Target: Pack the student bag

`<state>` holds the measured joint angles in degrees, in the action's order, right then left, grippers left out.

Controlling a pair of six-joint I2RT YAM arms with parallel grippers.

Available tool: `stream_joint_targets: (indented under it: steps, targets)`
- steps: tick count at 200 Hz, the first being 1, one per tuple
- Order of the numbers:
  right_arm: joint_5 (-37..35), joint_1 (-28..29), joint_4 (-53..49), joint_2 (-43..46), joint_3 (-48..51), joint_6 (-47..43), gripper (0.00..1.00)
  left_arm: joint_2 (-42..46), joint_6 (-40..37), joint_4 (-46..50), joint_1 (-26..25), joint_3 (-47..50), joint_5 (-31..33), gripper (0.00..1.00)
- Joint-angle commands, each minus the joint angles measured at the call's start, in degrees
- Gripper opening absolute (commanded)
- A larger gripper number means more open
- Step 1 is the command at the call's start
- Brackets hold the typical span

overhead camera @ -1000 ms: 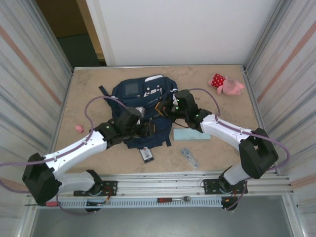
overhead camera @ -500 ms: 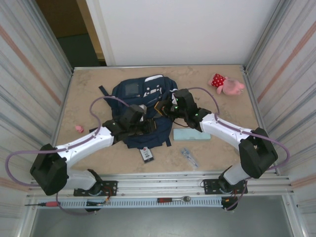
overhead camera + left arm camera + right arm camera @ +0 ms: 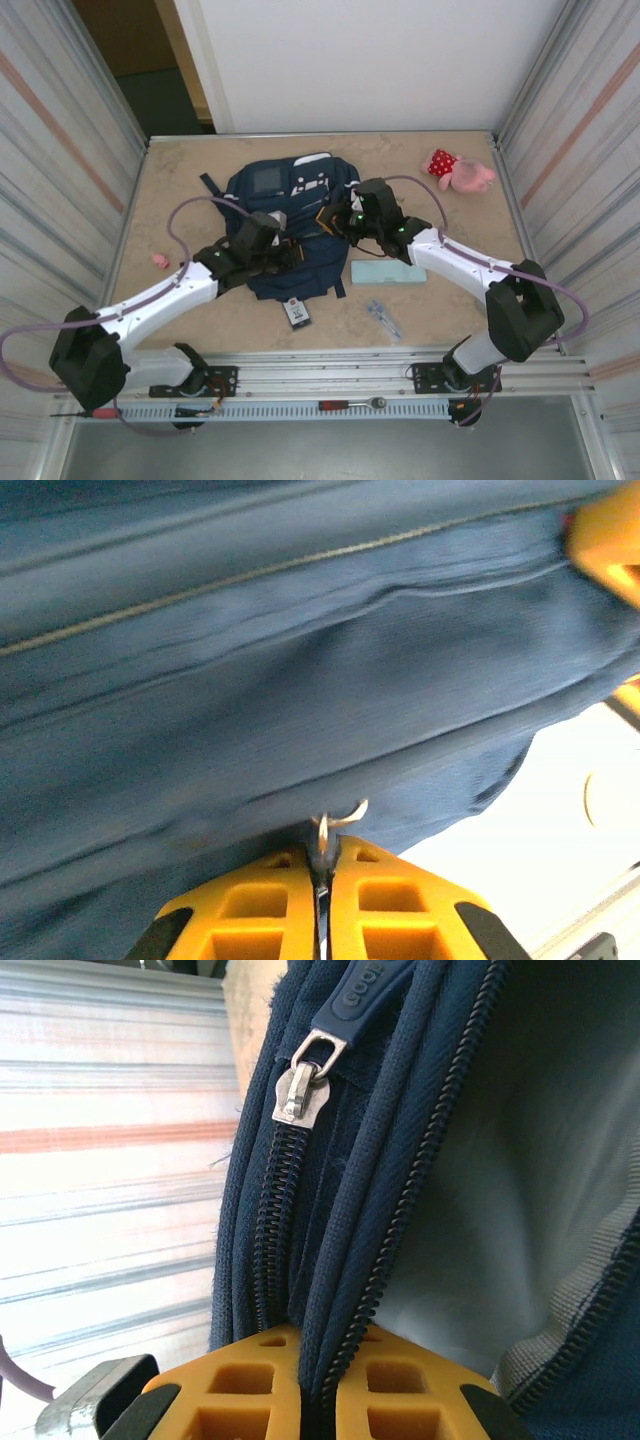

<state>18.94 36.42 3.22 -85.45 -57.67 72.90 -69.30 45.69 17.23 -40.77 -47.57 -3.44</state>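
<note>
Next, I let go of the zipper pull (image 3: 340,818) with my left gripper while my right gripper pulls back the bag's flap, which droops over the zipper, then take the zipper pull again.
The student bag (image 3: 290,215), a navy backpack, lies flat in the middle of the table. My left gripper (image 3: 291,251) sits at its near half. In the left wrist view the yellow fingers (image 3: 270,900) are pressed together on a small metal zipper pull (image 3: 324,830) sticking out of the bag's blue fabric (image 3: 300,680). My right gripper (image 3: 336,216) is at the bag's right side. Its fingers (image 3: 420,1390) are shut on the bag's zippered edge (image 3: 345,1310), and a silver slider (image 3: 297,1092) sits on a separate zipper beside it.
A pink plush toy in a red dotted dress (image 3: 458,170) lies at the back right. A pale teal flat case (image 3: 388,272) rests right of the bag. Near the front edge are a small card (image 3: 296,312) and metal keys (image 3: 382,317). A small pink item (image 3: 160,261) lies left.
My left gripper has closed from partly open to shut on the zipper pull, and its arm shifted slightly along the bag's near half. The right gripper kept its hold and place.
</note>
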Motion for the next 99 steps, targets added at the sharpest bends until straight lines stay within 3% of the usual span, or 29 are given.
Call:
stream_joint_targets:
  steps: [1, 40, 59, 83, 99]
  targets:
    - [1.79, -2.75, -1.63, 3.98, -2.62, -2.58, 0.0, 4.21, -2.67, 5.06, 3.08, 2.5, 2.48, 0.0]
    - [5.97, -6.55, -4.26, 4.77, -3.6, -4.14, 0.0, 8.21, -8.89, 7.6, 8.11, 5.28, 0.78, 0.0]
    - [5.9, -6.47, -5.25, 4.65, -3.94, -4.03, 0.0, 8.89, -12.77, 4.37, 9.53, 6.08, -4.46, 0.0]
    - [2.23, -3.38, -4.77, 3.79, -3.37, -1.42, 0.44, 7.64, -14.31, -2.84, 9.57, 6.09, -12.27, 0.0]
    - [-1.29, -0.35, -3.94, 3.02, -2.62, 1.34, 0.54, 5.9, -14.55, -4.54, 9.21, 4.72, -14.79, 0.0]
